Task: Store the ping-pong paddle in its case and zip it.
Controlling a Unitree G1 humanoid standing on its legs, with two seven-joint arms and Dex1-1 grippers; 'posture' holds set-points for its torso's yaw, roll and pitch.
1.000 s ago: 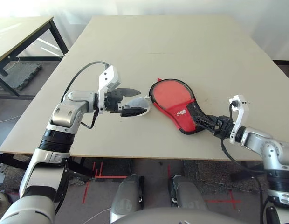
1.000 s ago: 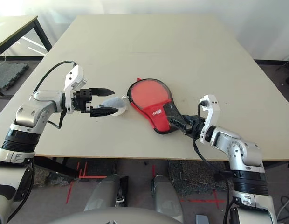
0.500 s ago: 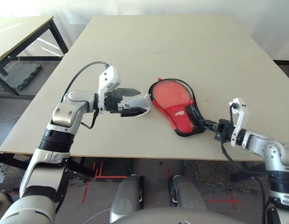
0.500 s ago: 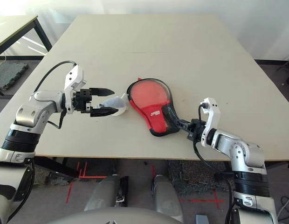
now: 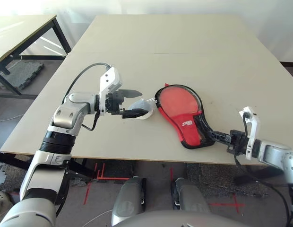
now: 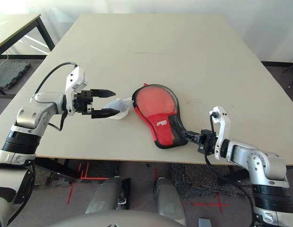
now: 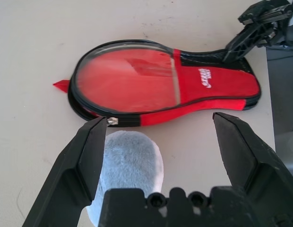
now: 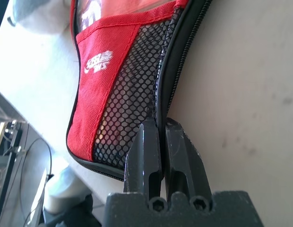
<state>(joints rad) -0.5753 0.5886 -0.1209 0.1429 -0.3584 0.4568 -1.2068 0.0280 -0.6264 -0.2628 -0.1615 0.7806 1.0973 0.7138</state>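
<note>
A white cord [image 5: 152, 100] runs between the grey-blue plush toy [image 5: 141, 109] and the case's zip edge, so the plush toy will take the zip slider with it when I pull it.
The red case [image 5: 180, 109] lies flat near the table's front edge, its round end away from me. The ping-pong paddle's red face [image 7: 125, 80] shows through the case's glossy round front, and its handle is hidden. My right gripper [image 5: 211, 134] is shut, its tips pinching the black zip edge [image 8: 171, 80] at the case's narrow mesh end. My left gripper [image 5: 137, 102] hangs open just left of the case, its fingers [image 7: 87, 151] on either side of a small grey-blue plush toy.
The plush toy nearly touches the case's round end. The table's front edge [image 5: 137, 158] runs close under both grippers. A second table [image 5: 23, 28] stands at the far left. The far half of the tabletop [image 5: 175, 42] is bare.
My right gripper has shut and drawn back toward the near right. The case slid and turned slightly with it. The left arm has not moved.
</note>
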